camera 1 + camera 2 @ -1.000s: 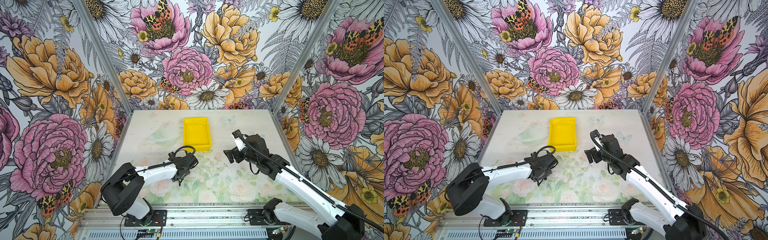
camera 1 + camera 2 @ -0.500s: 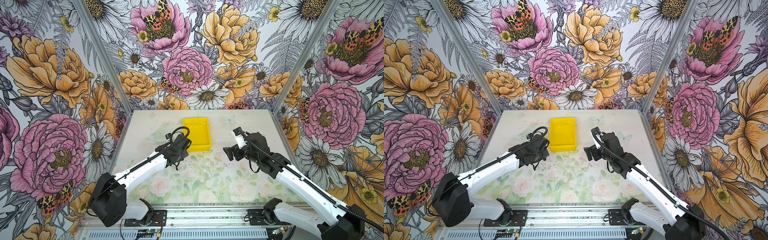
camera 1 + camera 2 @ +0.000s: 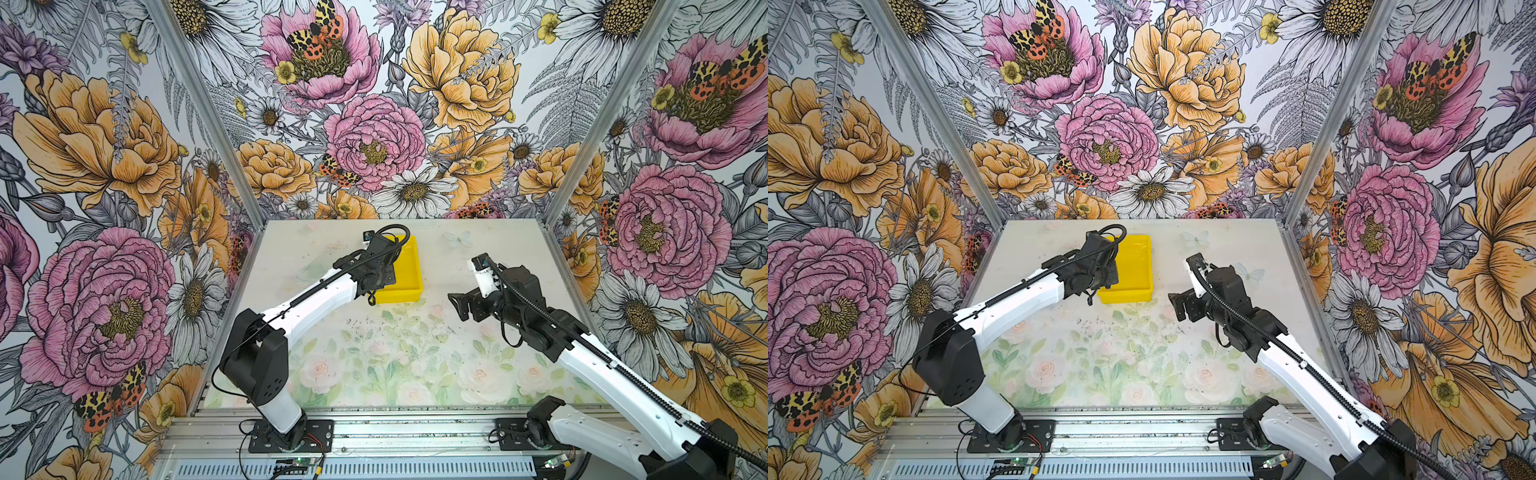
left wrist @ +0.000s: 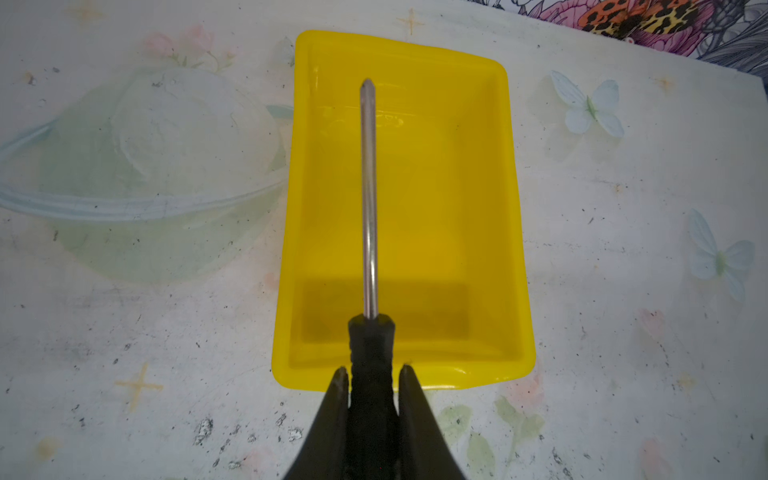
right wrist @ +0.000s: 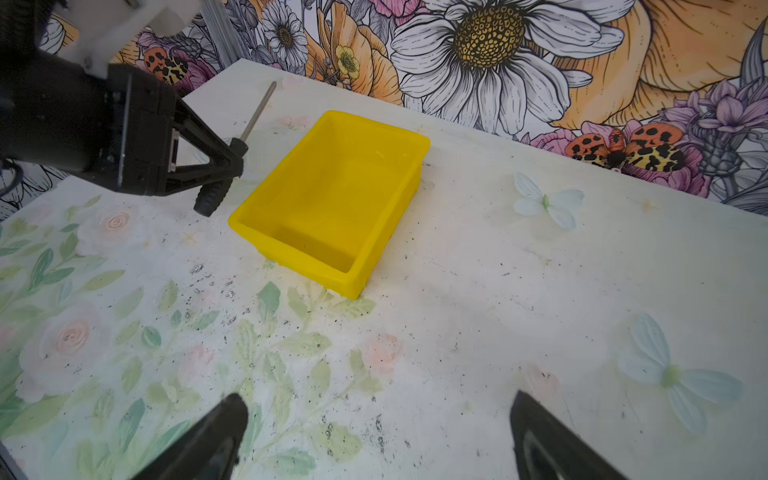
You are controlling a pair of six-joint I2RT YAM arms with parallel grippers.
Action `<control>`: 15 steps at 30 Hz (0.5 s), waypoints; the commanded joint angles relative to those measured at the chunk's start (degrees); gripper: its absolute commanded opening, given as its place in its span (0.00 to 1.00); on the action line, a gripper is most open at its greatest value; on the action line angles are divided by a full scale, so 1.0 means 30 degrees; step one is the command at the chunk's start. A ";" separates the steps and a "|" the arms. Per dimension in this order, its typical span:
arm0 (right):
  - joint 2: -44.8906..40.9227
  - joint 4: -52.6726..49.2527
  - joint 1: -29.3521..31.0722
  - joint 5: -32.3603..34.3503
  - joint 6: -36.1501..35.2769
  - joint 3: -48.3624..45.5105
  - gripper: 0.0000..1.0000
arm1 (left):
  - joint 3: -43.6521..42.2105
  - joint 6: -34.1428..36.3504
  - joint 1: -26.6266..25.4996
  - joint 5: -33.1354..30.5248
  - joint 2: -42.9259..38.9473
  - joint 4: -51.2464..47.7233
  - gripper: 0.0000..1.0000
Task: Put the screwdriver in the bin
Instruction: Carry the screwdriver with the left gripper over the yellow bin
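The screwdriver (image 4: pixel 369 200) points along the long sides of the yellow bin, so my left gripper keeps moving it in and down until its handle gets near the bin's bottom (image 3: pixel 1135 270).
The yellow bin (image 3: pixel 409 274) (image 3: pixel 1133 266) stands at the back middle of the table, with nothing lying in it. My left gripper (image 4: pixel 372 370) (image 5: pixel 237 162) is shut on the black handle of the screwdriver (image 4: pixel 369 199) (image 5: pixel 208 199). It hangs over the bin's near left corner. In the left wrist view the metal shaft reaches out above the bin's floor (image 4: pixel 436 208), clear of it. The shaft tilts up toward the back wall in the right wrist view. My right gripper (image 5: pixel 379 407) (image 3: pixel 457 307) is open with nothing in it, right of the bin and above the table.
Flowered walls close the table on the left, back and right. A metal rail (image 3: pixel 374 432) with both arm bases runs along the front edge. Dark specks (image 5: pixel 224 291) dot the printed tabletop in front of the bin.
My left arm has swung from the front middle of the table back and up to the bin, carrying the screwdriver. The right arm has barely moved.
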 commanded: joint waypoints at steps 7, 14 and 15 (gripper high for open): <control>-0.0570 0.0017 -0.0012 0.0357 0.0122 -0.0400 0.99 | 0.2962 0.2345 0.0623 -0.0309 0.3440 0.0087 0.00; -0.0685 0.0032 -0.0044 0.0513 0.0145 -0.0558 0.99 | 0.4401 0.2533 0.1038 0.0251 0.5529 0.0057 0.00; -0.0651 0.0010 -0.0044 0.0603 0.0143 -0.0553 0.99 | 0.4534 0.2416 0.1149 0.0308 0.5816 0.0052 0.00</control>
